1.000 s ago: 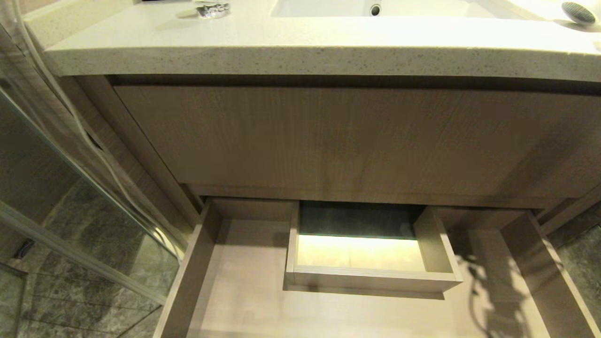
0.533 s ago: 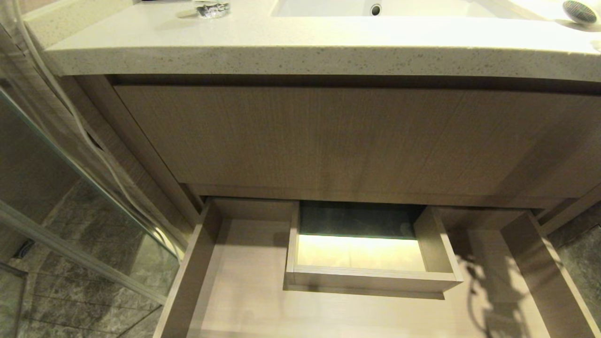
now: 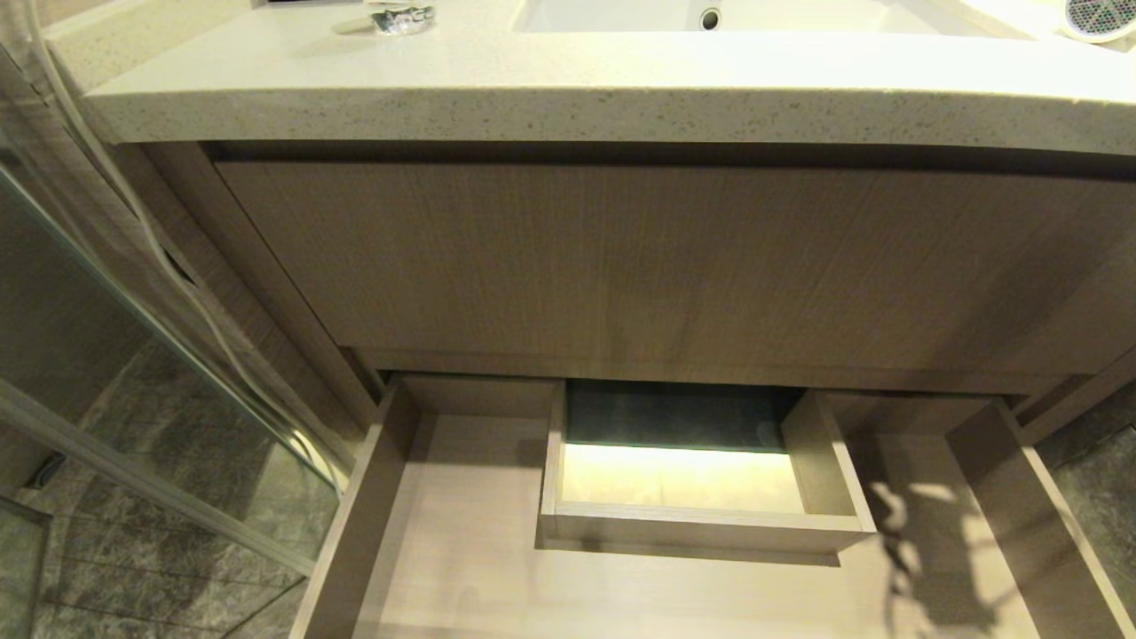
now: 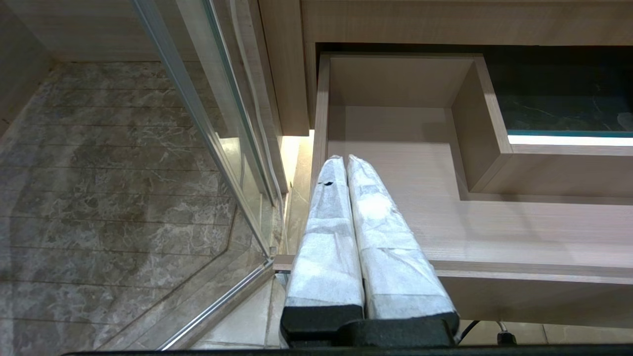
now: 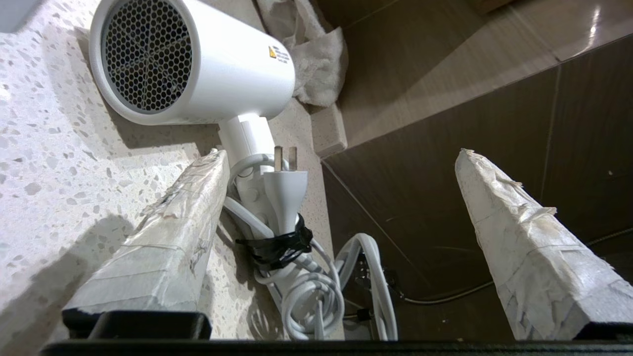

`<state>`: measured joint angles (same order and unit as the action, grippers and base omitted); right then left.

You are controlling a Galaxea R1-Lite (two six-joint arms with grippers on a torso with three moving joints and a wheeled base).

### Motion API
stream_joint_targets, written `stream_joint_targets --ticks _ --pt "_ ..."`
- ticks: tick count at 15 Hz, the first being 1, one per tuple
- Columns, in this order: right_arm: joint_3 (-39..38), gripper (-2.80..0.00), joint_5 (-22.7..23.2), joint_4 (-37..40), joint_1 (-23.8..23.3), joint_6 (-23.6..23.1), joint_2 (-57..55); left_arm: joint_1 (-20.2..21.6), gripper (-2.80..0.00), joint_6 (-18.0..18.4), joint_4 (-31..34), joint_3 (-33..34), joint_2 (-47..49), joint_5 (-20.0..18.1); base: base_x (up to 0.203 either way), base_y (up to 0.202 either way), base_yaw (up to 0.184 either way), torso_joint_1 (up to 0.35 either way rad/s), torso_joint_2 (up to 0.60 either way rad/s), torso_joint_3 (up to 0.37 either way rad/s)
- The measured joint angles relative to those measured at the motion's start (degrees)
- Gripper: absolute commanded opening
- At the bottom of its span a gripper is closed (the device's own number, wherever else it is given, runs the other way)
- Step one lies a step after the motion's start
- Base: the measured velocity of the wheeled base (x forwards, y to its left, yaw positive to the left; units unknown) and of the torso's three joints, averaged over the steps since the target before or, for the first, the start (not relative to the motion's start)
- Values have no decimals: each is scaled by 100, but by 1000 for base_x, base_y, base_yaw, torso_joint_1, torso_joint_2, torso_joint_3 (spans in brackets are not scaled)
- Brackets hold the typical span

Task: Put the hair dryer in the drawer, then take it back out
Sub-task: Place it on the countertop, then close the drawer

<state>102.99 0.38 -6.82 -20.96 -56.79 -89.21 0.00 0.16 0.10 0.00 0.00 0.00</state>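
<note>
I expect the drawer (image 3: 458,532) to slide all the way in when I push its front corner, since its sides (image 3: 1035,506) run straight back under the closed wood front.
The white hair dryer (image 5: 198,64) lies on the speckled counter (image 5: 49,148) near its right end, grey mesh grille toward the camera; only that grille (image 3: 1100,14) shows at the head view's top right corner. Its handle and the white cord (image 5: 296,291), bundled with a black tie, reach past the counter's edge. My right gripper (image 5: 341,154) is open around the handle and cord, one finger (image 5: 173,232) close beside the handle. The wood-grain drawer (image 3: 355,524) stands pulled out below, with nothing lying in it. My left gripper (image 4: 344,158) is shut and holds nothing, over the drawer's (image 4: 494,227) left front corner.
A boxed cut-out (image 3: 825,461) sits in the drawer's middle. Above it is the taller closed wood front (image 3: 657,257). A glass shower panel (image 3: 133,355) stands close on the left. The sink basin (image 3: 621,13) and a crumpled cloth (image 5: 316,54) are on the counter.
In the head view the hair dryer's grille has turned to face the camera more squarely and shifted slightly up. The shadows on the drawer floor at the right have moved.
</note>
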Motion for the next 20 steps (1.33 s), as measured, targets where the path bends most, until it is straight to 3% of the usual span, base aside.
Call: stream_joint_targets --ticks 1,6,10,13,15,20 --pt "-130 -280 6 18 23 -3 180 0 -280 2 0 0 0 0 0 0 0 0 0 0" --pt "-1347 -280 343 882 81 15 1739 0 -280 1 0 0 0 0 0 0 0 0 0 0" --pt "-2992 -280 316 1972 21 51 3415 0 -280 0 0 0 0 0 0 0 0 0 0 0" --pt "-4078 -280 -478 3507 -75 155 4100 0 -280 1 0 0 0 0 0 0 0 0 0 0" --pt "-4499 -280 -1098 4315 -97 345 3994 0 -280 2 0 0 0 0 0 0 0 0 0 0" --pt "-4744 -280 -1576 4682 -223 1158 2607 0 -280 0 -2 0 0 -2 0 0 0 0 0 0"
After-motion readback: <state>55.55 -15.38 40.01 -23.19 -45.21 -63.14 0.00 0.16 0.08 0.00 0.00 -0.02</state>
